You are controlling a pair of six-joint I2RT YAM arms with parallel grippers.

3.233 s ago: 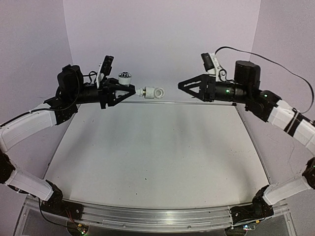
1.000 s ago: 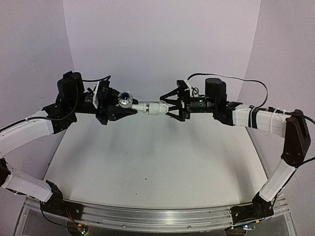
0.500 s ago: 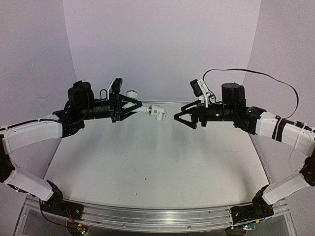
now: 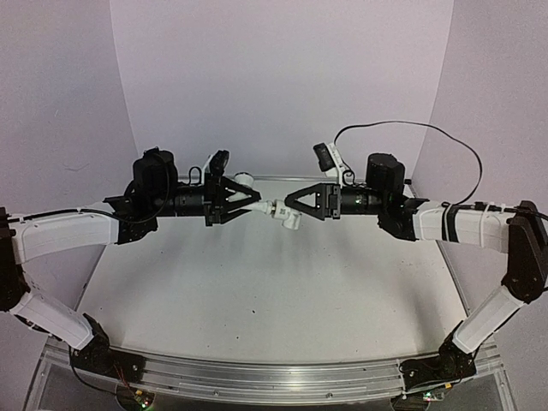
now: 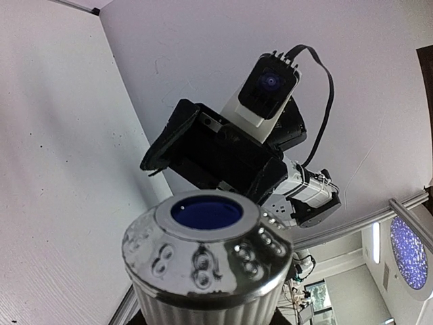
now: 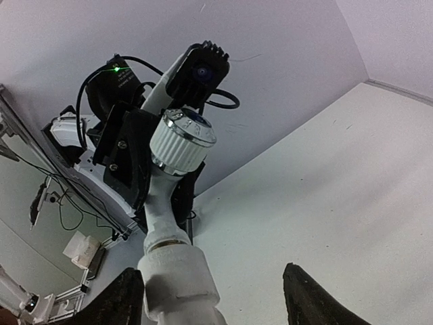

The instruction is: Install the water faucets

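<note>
My right gripper should move farther forward before closing both fingers around the elbow piece (image 4: 288,216), because only the fingertips reach the elbow piece (image 6: 179,288) so far.
The faucet (image 4: 276,210) hangs in mid-air between my two grippers, above the back of the table. It is a white stem with a ribbed knob (image 4: 242,179) and a white elbow piece on its end. My left gripper (image 4: 255,204) is shut on the stem below the knob. In the left wrist view the chrome-topped knob (image 5: 206,250) with a blue centre fills the bottom. My right gripper (image 4: 289,204) is open, its jaws either side of the elbow piece (image 6: 179,277). In the right wrist view the elbow lies close by the left of my open gripper's (image 6: 216,301) two fingers, with a metal ring (image 6: 159,245) where it meets the stem.
The white table (image 4: 274,274) lies below both arms, with purple walls behind and at the sides. The metal rail (image 4: 274,377) with the arm bases runs along the near edge. The right arm's wrist camera (image 5: 267,84) faces the left wrist camera closely.
The right gripper backed off to the right, then came back left, and now stands open around the elbow end. The left gripper has shifted right and a little lower with the faucet.
</note>
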